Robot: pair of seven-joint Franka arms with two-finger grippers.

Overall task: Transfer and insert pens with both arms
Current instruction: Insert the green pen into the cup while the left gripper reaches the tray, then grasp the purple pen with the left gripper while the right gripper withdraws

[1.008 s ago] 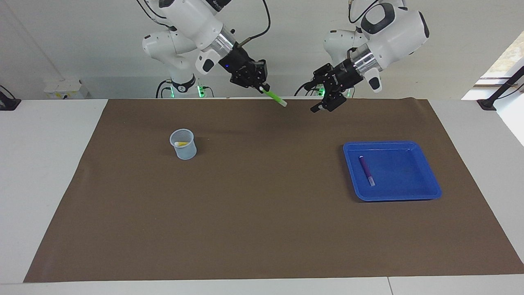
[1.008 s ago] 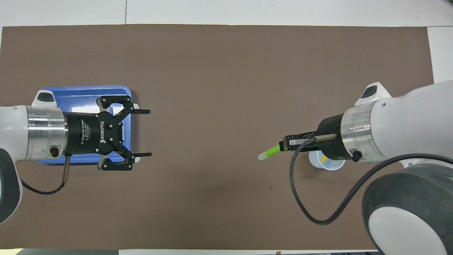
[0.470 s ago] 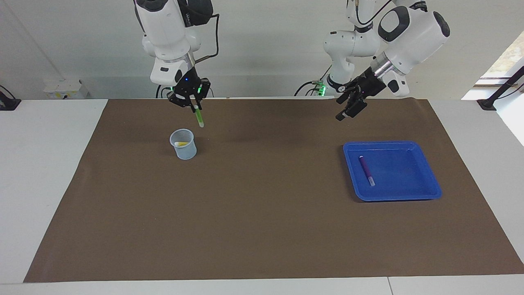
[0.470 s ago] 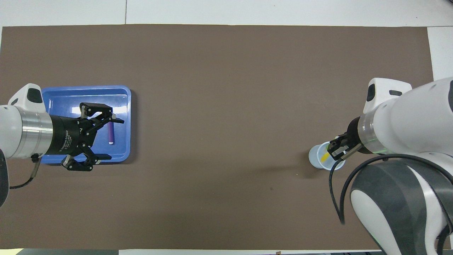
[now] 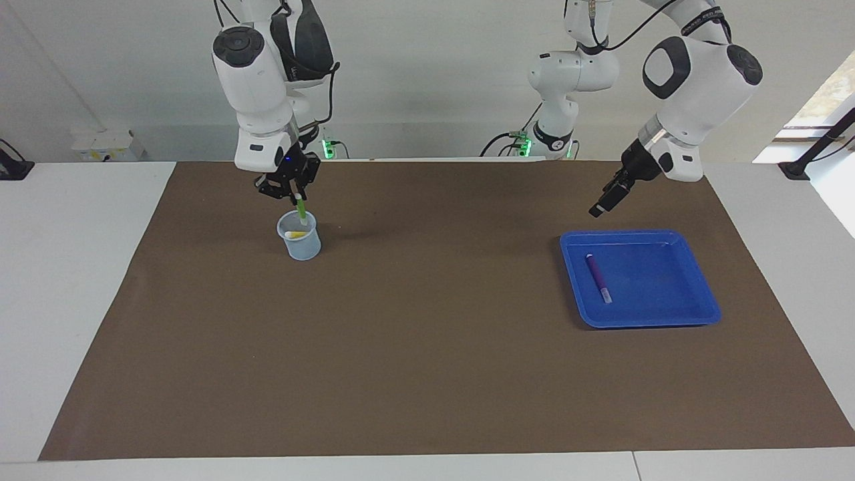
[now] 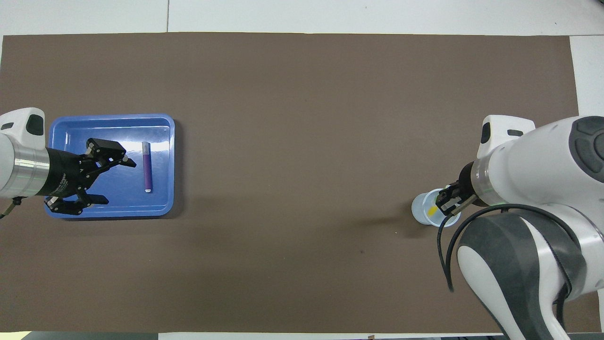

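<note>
Next, I take the purple pen [image 6: 147, 172] with my left gripper and pass it midway, as the clear cup [image 6: 422, 208] stands by my right gripper, far from the blue tray.
My right gripper [image 5: 296, 198] is shut on the green pen [image 5: 302, 212]. It holds the pen nearly upright over the clear cup [image 5: 299, 244], and the pen's lower end is at the cup's mouth. The yellow pen [image 5: 293, 234] lies inside the cup [image 6: 421, 208]. In the overhead view the right gripper [image 6: 446, 204] hides the green pen, while the yellow pen [image 6: 432, 210] shows. The purple pen [image 5: 598, 276] lies alone in the blue tray [image 5: 695, 314]. My left gripper [image 6: 120, 182] hangs open over the tray [image 6: 113, 117], beside the purple pen [image 6: 147, 166] and clear of it.
A brown mat [image 5: 427, 361] covers the table, with the cup toward the right arm's end and the tray toward the left arm's end. A black cable [image 6: 446, 255] loops from the right wrist. White table margins border the mat.
The right arm swung the green pen from mid-table to the cup, turned it downward and lowered it. The left arm drew back and now hangs over the tray, still open.
</note>
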